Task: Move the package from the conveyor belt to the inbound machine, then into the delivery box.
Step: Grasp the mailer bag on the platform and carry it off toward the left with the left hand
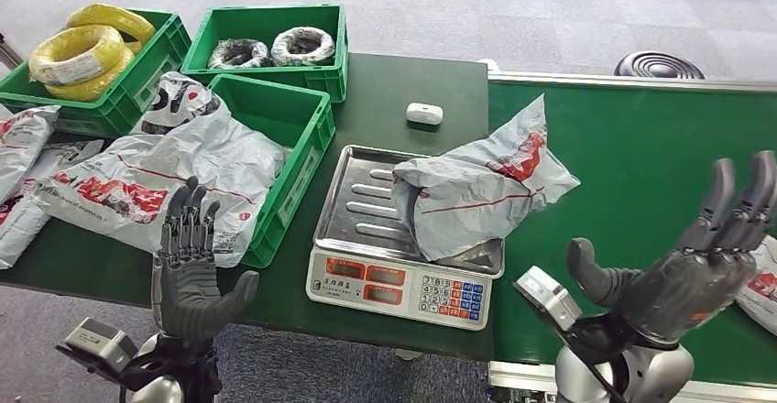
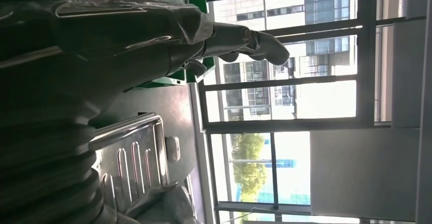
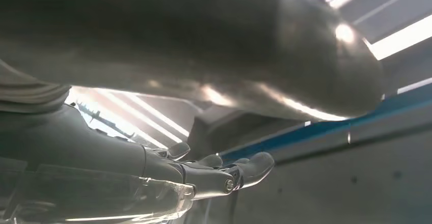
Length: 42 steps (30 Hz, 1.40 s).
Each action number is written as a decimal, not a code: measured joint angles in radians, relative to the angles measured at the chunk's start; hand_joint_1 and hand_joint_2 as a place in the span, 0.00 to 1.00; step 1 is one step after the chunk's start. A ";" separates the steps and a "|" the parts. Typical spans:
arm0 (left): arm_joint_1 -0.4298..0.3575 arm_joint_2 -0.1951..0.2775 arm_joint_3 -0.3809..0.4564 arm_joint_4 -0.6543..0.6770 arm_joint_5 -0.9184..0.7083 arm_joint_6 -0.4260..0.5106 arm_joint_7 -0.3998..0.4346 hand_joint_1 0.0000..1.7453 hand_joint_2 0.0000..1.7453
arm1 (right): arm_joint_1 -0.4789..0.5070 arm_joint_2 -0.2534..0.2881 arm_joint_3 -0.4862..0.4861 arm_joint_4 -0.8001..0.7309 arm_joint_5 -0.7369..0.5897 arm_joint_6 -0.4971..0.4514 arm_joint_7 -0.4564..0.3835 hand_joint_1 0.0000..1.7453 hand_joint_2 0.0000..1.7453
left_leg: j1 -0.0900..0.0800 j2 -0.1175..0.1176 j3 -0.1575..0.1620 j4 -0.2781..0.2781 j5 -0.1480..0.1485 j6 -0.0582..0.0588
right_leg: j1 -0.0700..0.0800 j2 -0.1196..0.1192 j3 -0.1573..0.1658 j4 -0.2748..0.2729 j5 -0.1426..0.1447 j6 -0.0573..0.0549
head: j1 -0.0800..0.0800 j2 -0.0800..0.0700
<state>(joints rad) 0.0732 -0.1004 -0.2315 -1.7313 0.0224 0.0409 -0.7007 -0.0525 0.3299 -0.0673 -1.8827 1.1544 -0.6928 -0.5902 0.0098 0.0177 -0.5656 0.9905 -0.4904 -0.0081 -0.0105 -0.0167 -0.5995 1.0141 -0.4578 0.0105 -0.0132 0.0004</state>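
Observation:
The grey package [image 1: 490,192] bulges out past its slack, creased end [image 1: 410,209]. That end will bunch up when I lift, while the package's puffed body sticks out.
A grey plastic package [image 1: 476,188] with red print lies on the steel tray of the weighing scale [image 1: 362,203], its right part hanging over the tray edge toward the green conveyor belt [image 1: 632,147]. My right hand [image 1: 692,256] is raised over the belt to the right of the package, fingers spread and holding nothing. My left hand [image 1: 190,266] is upright at the table's front edge, left of the scale, fingers apart and empty. The green delivery box [image 1: 284,128] stands left of the scale. In the left wrist view the scale tray [image 2: 137,158] shows beyond my left hand [image 2: 102,40].
Several grey packages [image 1: 147,179] are piled at the left, one draped over the delivery box. Two more green crates [image 1: 270,41] at the back hold cable coils. A small white device [image 1: 424,113] lies behind the scale. Another package [image 1: 760,284] lies at the belt's right edge.

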 joint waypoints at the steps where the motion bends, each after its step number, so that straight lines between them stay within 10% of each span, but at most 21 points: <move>1: 0.000 0.000 0.000 0.001 -0.006 0.004 0.000 0.00 1.00 | 0.006 0.003 -0.002 -0.026 0.003 0.000 0.002 0.00 0.00 | 0.000 0.000 0.000 0.000 0.000 0.000 | 0.000 0.000 0.000 0.000 0.000 0.000 | 0.000 0.000; 9: -0.064 0.007 -0.024 0.022 -0.206 0.098 0.001 0.00 1.00 | 0.034 0.013 -0.006 -0.102 -0.041 0.000 -0.013 0.00 0.00 | 0.000 0.000 0.002 0.000 0.000 0.000 | 0.000 0.000 0.002 0.000 0.000 0.000 | 0.000 0.000; 16: -0.332 -0.012 -0.192 0.230 -0.730 0.151 0.182 0.00 1.00 | 0.062 0.017 -0.002 -0.121 -0.195 0.001 -0.059 0.00 0.00 | -0.001 -0.003 0.005 0.001 0.001 0.000 | -0.001 -0.002 0.005 0.000 0.001 0.001 | 0.000 0.000; 24: -0.634 -0.141 -0.404 0.611 -0.867 0.136 0.286 0.00 1.00 | 0.064 0.017 -0.013 -0.112 -0.281 0.001 -0.094 0.00 0.00 | -0.001 -0.001 0.005 0.002 0.000 0.001 | -0.002 0.000 0.005 0.000 0.002 0.001 | 0.000 0.000; 42: -0.737 -0.242 -0.508 0.977 -0.882 0.152 0.317 0.00 1.00 | 0.055 0.017 -0.007 -0.066 -0.244 0.001 -0.041 0.00 0.00 | -0.001 -0.001 0.004 0.001 0.000 0.001 | -0.001 0.000 0.004 0.000 0.002 0.001 | 0.000 0.000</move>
<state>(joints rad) -0.6633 -0.3424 -0.7393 -0.7546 -0.8594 0.1925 -0.3842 0.0024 0.3468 -0.0744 -1.9490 0.9105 -0.6916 -0.6310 0.0090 0.0172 -0.5620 0.9918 -0.4903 -0.0070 -0.0119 -0.0168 -0.5953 1.0140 -0.4562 0.0116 -0.0135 0.0004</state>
